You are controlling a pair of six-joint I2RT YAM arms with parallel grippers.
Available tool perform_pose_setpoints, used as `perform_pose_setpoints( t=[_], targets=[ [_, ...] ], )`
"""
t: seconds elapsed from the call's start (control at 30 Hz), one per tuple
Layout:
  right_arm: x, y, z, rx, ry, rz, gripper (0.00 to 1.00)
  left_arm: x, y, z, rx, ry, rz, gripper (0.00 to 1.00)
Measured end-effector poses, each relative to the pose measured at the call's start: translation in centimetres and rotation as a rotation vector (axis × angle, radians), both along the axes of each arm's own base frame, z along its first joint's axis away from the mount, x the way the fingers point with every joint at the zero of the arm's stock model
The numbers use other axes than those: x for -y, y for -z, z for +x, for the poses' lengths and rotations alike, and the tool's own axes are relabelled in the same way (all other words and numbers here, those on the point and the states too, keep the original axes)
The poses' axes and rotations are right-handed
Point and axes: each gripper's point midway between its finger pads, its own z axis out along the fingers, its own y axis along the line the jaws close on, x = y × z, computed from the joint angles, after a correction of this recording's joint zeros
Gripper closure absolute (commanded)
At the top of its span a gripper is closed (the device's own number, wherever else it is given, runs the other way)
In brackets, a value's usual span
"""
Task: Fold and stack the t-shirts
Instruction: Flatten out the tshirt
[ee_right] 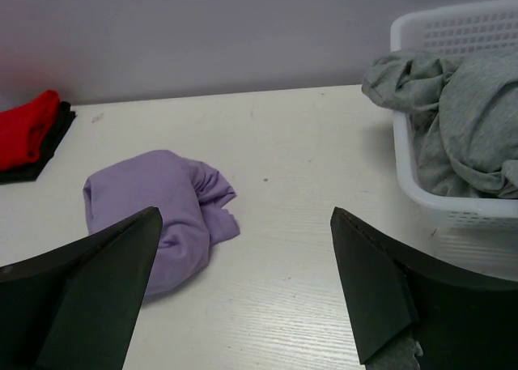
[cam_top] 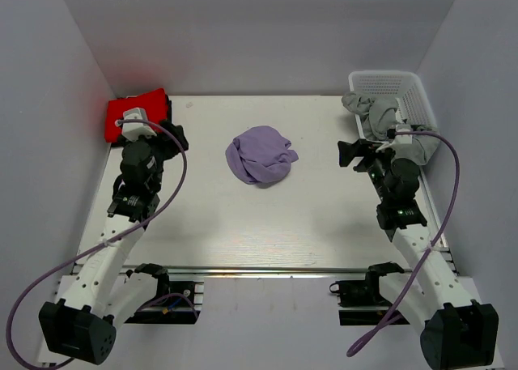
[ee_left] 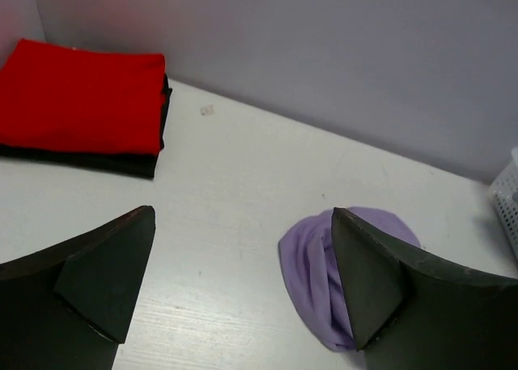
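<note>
The lavender t-shirt (cam_top: 263, 154) lies clear of the red t-shirt and the basket. My left gripper should keep going to the heap's nearest edge (cam_top: 233, 156) until its fingers close there.
A light lavender t-shirt (cam_top: 261, 155) lies crumpled in a heap at the middle of the table; it also shows in the left wrist view (ee_left: 312, 265) and the right wrist view (ee_right: 154, 204). A red t-shirt (cam_top: 150, 103) lies folded flat in the far left corner, on top of a folded black garment (ee_left: 121, 161); it shows in the left wrist view (ee_left: 81, 95) and the right wrist view (ee_right: 24, 127). My left gripper (cam_top: 174, 135) (ee_left: 243, 214) is open and empty, near the red shirt. My right gripper (cam_top: 348, 153) (ee_right: 245, 214) is open and empty, right of the lavender shirt.
A white lattice basket (cam_top: 388, 82) (ee_right: 429, 30) stands at the far right corner with crumpled grey clothes (cam_top: 380, 115) (ee_right: 453, 103) in it. Grey walls close in the table at the back and both sides.
</note>
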Motion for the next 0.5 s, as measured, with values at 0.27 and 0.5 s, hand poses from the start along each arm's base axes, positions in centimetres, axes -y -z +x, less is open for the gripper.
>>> perform_pose_setpoints(
  t=[0.27, 0.5],
  targets=[
    [-2.3, 0.2, -0.8, -0.007, -0.14, 0.008, 0.1, 1.3, 3.1, 0.3, -0.103, 0.072, 0.022, 0.0],
    [-5.1, 2.6, 1.8, -0.181, -0.272, 0.012, 0.1, 5.6, 9.1, 2.6, -0.287, 0.278, 0.063, 0.0]
  ],
)
